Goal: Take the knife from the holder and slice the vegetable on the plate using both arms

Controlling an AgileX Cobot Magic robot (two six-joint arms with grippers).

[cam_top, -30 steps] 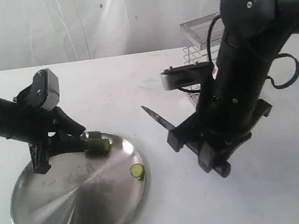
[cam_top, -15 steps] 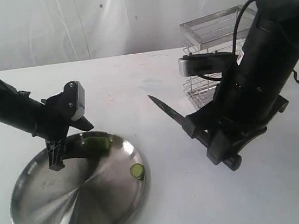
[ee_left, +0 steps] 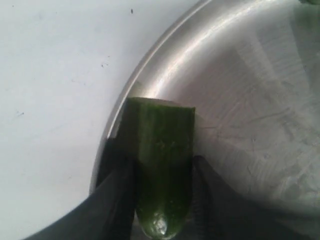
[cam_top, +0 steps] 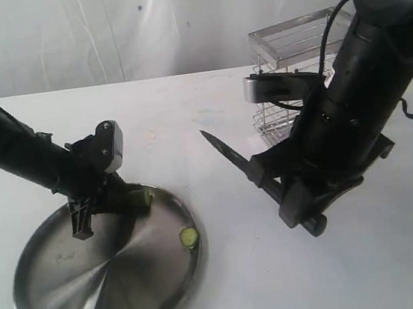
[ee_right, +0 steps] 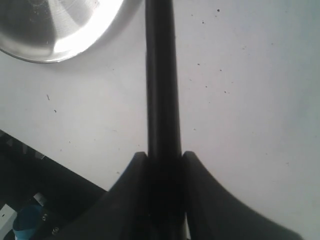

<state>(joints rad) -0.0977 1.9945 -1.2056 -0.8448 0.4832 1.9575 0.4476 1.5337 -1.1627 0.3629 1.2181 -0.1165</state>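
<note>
The vegetable is at the plate's far rim [cam_top: 140, 199]. My left gripper should pull the vegetable back toward the plate's middle [cam_top: 108, 261] and let go of it before slicing.
The stub of dark-green vegetable [cam_top: 140, 200] [ee_left: 165, 130] lies at the far rim of the steel plate [cam_top: 110, 287] [ee_left: 250, 75], cut face outward. My left gripper [cam_top: 122, 203] [ee_left: 162, 172] is shut on it, a finger pressed to each side. One cut round [cam_top: 189, 237] rests at the plate's right rim. My right gripper [cam_top: 275, 187] [ee_right: 164, 160] is shut on the black handle of the knife [cam_top: 229, 155] [ee_right: 162, 75]. The dark blade slants up and to the left in the air, right of the plate. Behind the right arm stands the wire holder [cam_top: 290, 39], partly hidden.
A white tabletop [cam_top: 186, 112] runs under everything, with a white curtain behind. The bulky right arm [cam_top: 364, 90] fills the space in front of the holder. A corner of the plate [ee_right: 55, 25] shows in the right wrist view.
The right arm swung right and lifted the knife, then eased slightly back left. The left arm shifted right and lower over the plate's rim, then closed on the vegetable.
</note>
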